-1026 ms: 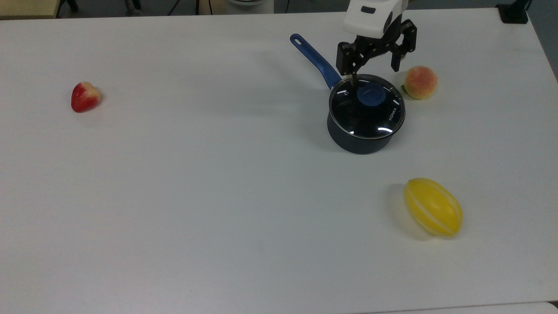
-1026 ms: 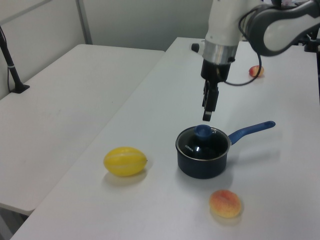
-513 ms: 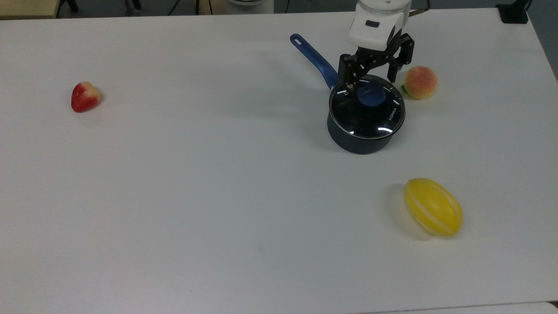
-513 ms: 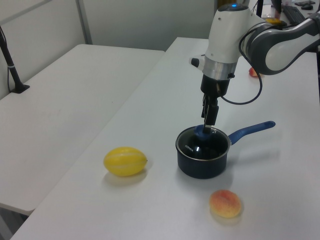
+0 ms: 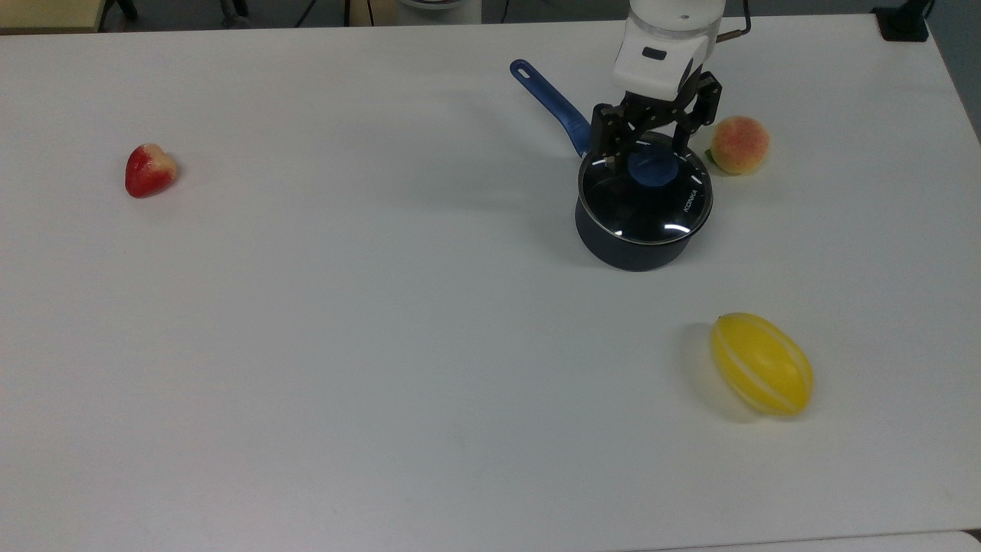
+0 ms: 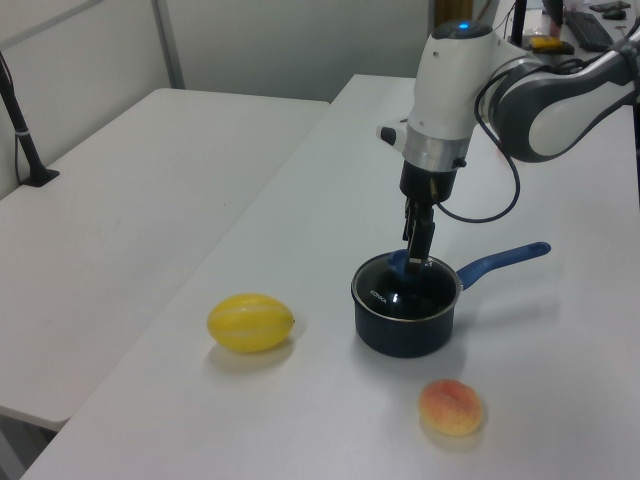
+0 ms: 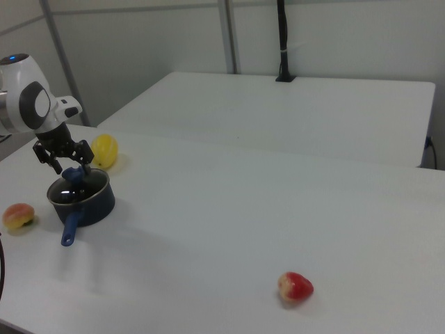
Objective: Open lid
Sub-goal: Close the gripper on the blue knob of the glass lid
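I should expect an empty saucepan (image 6: 404,331) when I lift the lid, because only a dark inside shows through the lid's clear glass (image 6: 406,299).
The lid (image 5: 665,207), a clear glass disc with a metal rim and a blue knob (image 5: 651,169), sits flat on the dark saucepan (image 5: 625,251), whose blue handle (image 5: 553,105) points to the top view's upper left. My gripper (image 5: 642,152) hangs directly over the lid, open, with one finger on each side of the knob and its tips close to the glass. In the left view the gripper (image 6: 416,256) reaches down to the knob (image 6: 403,266). In the right view the gripper (image 7: 65,164) straddles the knob (image 7: 72,176) above the lid (image 7: 78,190).
A peach (image 5: 739,144) lies just right of the saucepan in the top view. A yellow melon (image 5: 762,374) rests nearer the front right, and a strawberry (image 5: 149,169) lies far to the left. All stand on a white table (image 5: 383,307).
The gripper has come down from above the saucepan until its open fingers flank the blue knob. The lid and saucepan have not moved.
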Available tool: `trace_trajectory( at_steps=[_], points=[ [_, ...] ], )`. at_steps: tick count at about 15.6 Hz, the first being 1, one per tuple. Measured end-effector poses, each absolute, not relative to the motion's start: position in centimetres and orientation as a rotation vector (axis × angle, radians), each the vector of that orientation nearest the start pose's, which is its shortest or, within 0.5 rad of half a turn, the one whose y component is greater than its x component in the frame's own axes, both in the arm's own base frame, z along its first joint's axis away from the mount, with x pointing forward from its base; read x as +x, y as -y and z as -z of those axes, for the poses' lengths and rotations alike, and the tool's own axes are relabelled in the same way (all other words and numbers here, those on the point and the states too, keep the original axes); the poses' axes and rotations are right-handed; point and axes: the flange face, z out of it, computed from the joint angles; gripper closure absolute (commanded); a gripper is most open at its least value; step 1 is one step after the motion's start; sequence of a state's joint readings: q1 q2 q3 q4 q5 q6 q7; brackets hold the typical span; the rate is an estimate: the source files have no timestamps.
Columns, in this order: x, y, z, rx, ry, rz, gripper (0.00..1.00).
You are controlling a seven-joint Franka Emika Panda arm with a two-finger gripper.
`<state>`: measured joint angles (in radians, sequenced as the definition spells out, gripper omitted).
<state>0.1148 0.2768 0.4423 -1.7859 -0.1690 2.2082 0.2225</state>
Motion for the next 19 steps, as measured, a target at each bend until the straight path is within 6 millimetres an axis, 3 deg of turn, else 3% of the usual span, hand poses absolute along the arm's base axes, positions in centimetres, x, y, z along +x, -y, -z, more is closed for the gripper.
trace_trajectory(
  at_steps=[9, 11, 16, 19],
  points=[
    [55.6, -32.8, -41.9, -3.029, 0.641, 0.253, 0.10],
    [55.7, -33.0, -41.9, -3.023, 0.645, 0.279, 0.19],
    [55.9, -33.0, -41.6, -3.030, 0.663, 0.294, 0.64],
    [55.9, -33.0, -41.6, -3.032, 0.666, 0.298, 0.71]
  ],
)
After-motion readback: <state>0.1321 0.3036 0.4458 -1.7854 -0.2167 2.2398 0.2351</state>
